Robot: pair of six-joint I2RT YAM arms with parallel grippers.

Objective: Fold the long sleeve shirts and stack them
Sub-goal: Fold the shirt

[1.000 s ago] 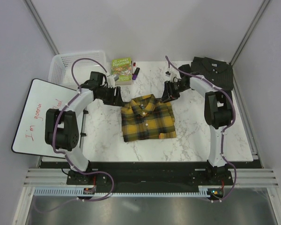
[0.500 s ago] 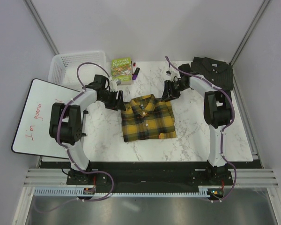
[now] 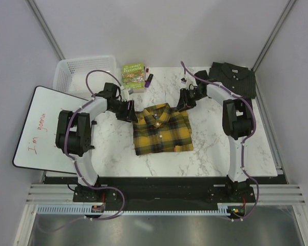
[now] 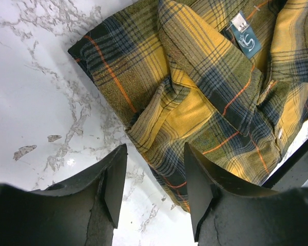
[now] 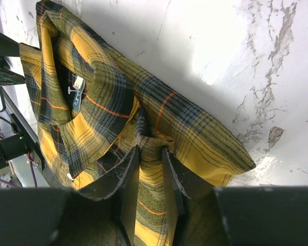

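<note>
I can see the plaid shirt's shoulder bunch up into a raised fold (image 5: 153, 139) next to the shirt's collar. Next, my right gripper draws that fold toward the shoulder's outer corner (image 5: 245, 163) to straighten the already folded shirt.
The yellow-and-black plaid shirt (image 3: 161, 130) lies folded in the middle of the marble table, collar toward the back. The dark grey shirt (image 3: 235, 78) lies folded at the back right corner. My left gripper (image 3: 130, 111) is at the plaid shirt's back left corner. In the left wrist view it (image 4: 155, 189) stands open over the marble, the plaid shirt's (image 4: 210, 92) edge just beyond the fingertips. My right gripper (image 3: 182, 104) is at the back right corner. In the right wrist view it (image 5: 151, 174) pinches a raised fold of the plaid cloth (image 5: 92, 102).
A white basket (image 3: 84, 69) stands at the back left. A green book (image 3: 133, 73) and markers (image 3: 149, 78) lie beside it. A whiteboard (image 3: 41, 128) hangs over the table's left edge.
My left gripper has slid right and nearer, up to the shirt's back left corner, and its elbow swung in. The right gripper has stayed at the back right corner.
</note>
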